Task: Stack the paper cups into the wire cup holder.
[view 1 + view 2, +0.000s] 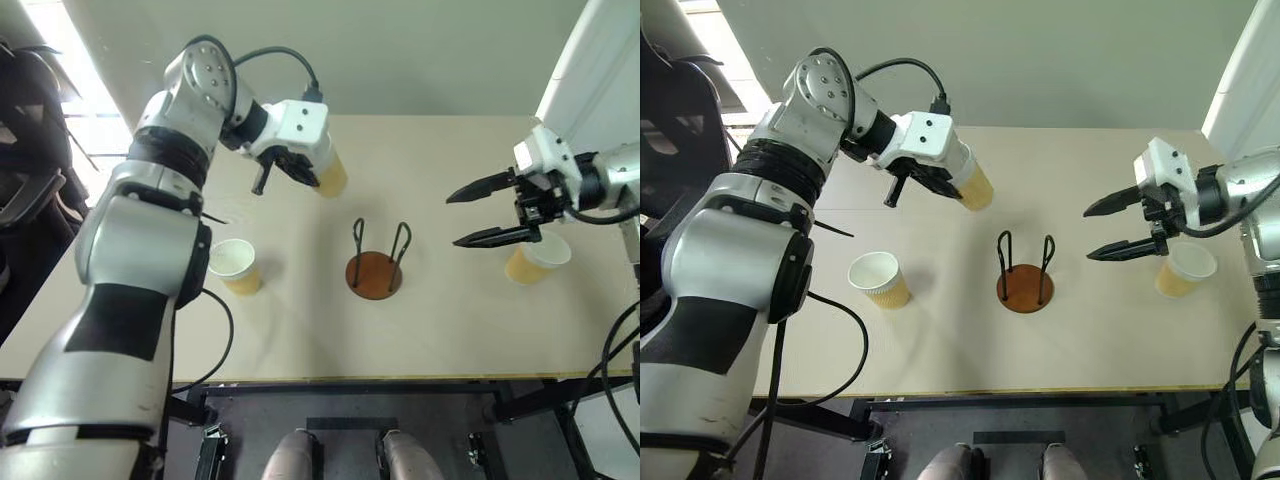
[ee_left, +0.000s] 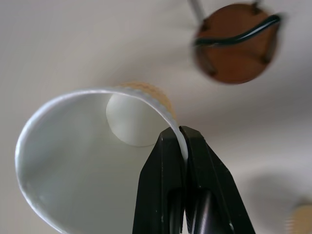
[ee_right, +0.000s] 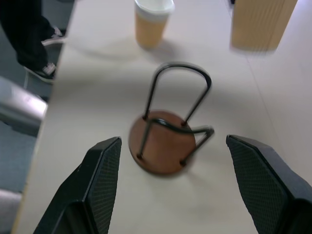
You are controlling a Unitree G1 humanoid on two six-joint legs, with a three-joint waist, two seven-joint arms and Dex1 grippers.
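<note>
I expect the paper cup beyond my right gripper to fit deep inside the held cup when I lower it, because it gets narrower below its white rim.
My left gripper is shut on the white rim of a paper cup and holds it tilted in the air over the far middle of the table. In the left wrist view the fingers pinch the rim of this cup. The wire cup holder, a brown disc with two black loops, stands empty at the table's centre. A second cup stands upright to its left. A third cup stands at the right, just beyond my right gripper, which hangs open and empty, pointing towards the holder.
The beige table has its front edge close to me. A person's dark trouser legs and shoes show beside the table in the right wrist view. A black cable hangs from my left arm over the table's near left part.
</note>
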